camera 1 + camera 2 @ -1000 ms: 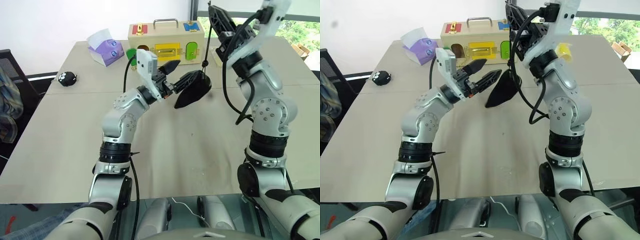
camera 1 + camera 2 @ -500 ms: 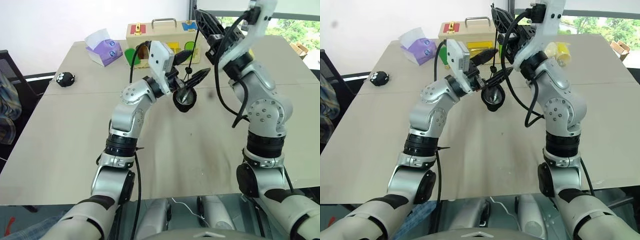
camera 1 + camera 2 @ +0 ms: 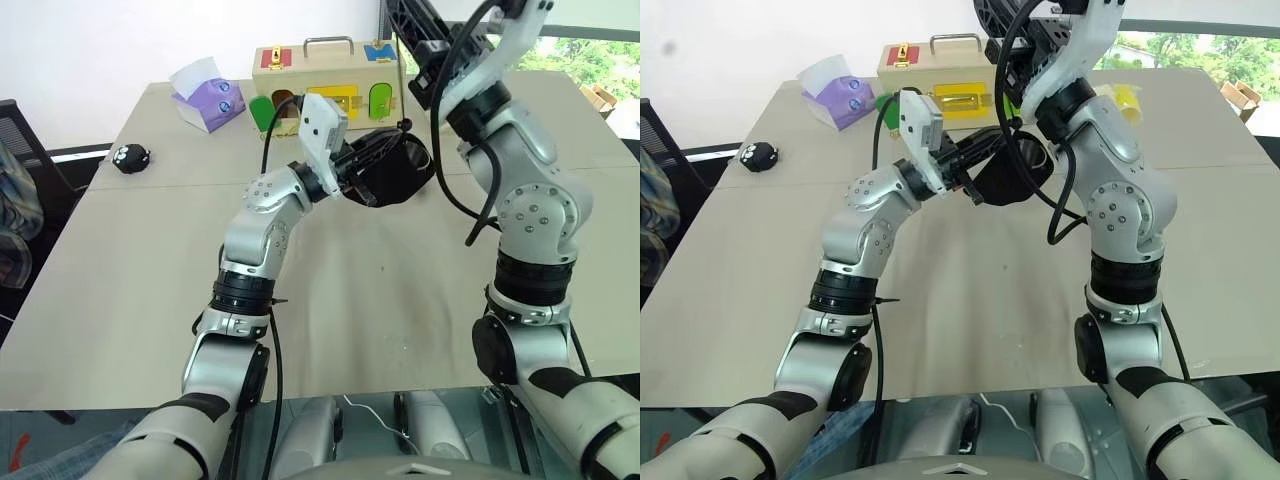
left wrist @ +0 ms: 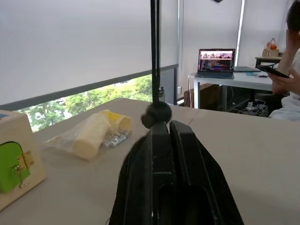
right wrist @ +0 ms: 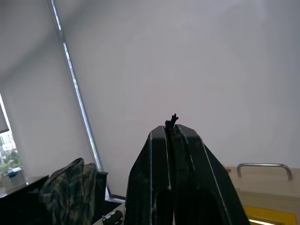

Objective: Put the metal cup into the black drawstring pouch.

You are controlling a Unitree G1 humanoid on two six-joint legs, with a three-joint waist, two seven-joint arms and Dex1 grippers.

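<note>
The left gripper is pinching the pouch's top edge just under the toggle (image 3: 405, 125), so it should open and move out of the toggle's way down to the pouch's opening (image 3: 411, 146).
The black drawstring pouch (image 3: 402, 176) hangs bunched above the table in front of the wooden box. My left gripper (image 4: 168, 124) is shut on the pouch's top edge, right by the cord's round toggle (image 4: 157, 114). The same left gripper (image 3: 372, 160) reaches in from the pouch's left side. From the toggle the thin drawstring cord (image 3: 401, 90) runs straight up to my right gripper (image 5: 172, 129), held high and shut on the cord's end. The metal cup is hidden.
A wooden latch box (image 3: 330, 85) with a metal handle stands behind the pouch. A purple tissue pack (image 3: 212, 100) and a small black spotted ball (image 3: 132, 156) lie at the far left of the table (image 3: 120, 300). A plastic bag of yellow items (image 4: 93, 133) lies at the far right. A person sits holding a phone, and a laptop (image 4: 216, 61) stands on another table.
My left gripper was open beside the hanging pouch, then closed around its top and is now shut on it. The right gripper rose a little with the cord.
</note>
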